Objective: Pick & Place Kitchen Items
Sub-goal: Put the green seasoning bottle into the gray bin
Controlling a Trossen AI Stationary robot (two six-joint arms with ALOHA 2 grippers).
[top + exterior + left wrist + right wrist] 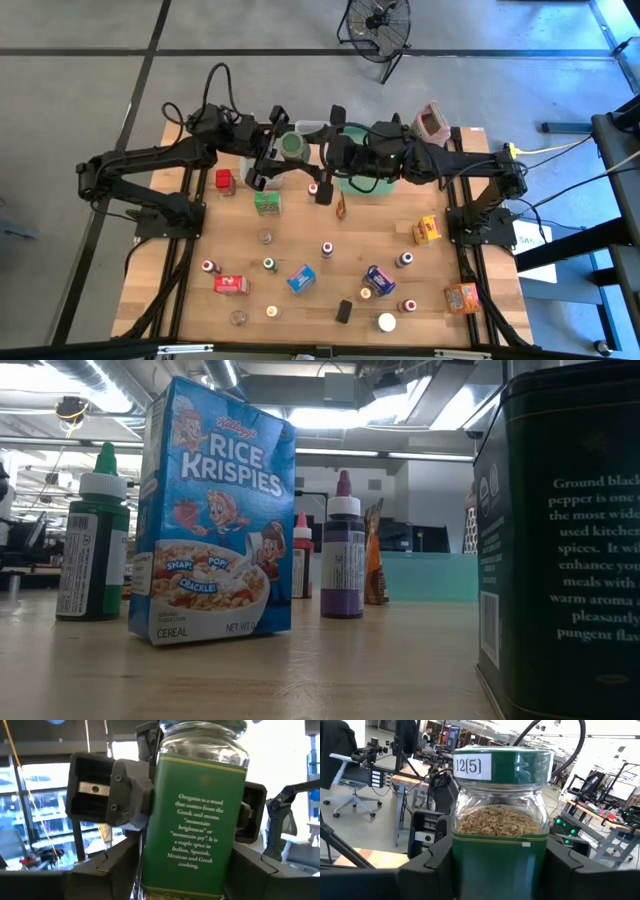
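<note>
The oregano jar (pixel 194 827) is standing side-on to my left gripper. Next, my left gripper moves back and grips the lid end (pixel 293 146) after my right gripper tips the jar.
A glass oregano jar (pixel 293 145) with a green lid and a green label (pixel 195 820) hangs upright above the table's far middle, between both grippers. My right gripper (pixel 500 870) comes at it level from the table's right and is shut on it. My left gripper (pixel 185 875) comes level from the table's left. It stands open, with one finger on each side of the jar's lower part and a narrow gap to the glass. Neither gripper shows in the low view. My right gripper pinches the jar's labelled body (pixel 470 865) between its two fingers, below the glass shoulder. The fingers (pixel 432 867) come level from the table's right, one on each side of the jar. The jar stands upright with its lid up, lifted clear of the table.
A green tray (pixel 372 184) and a clear bin (pixel 310 127) sit under and behind the grippers, with a pinkish grater (pixel 432 122) at the far right. Small boxes and bottles dot the table, among them a green box (pixel 267 203), a red box (pixel 224 181) and a blue cereal box (pixel 215 510).
</note>
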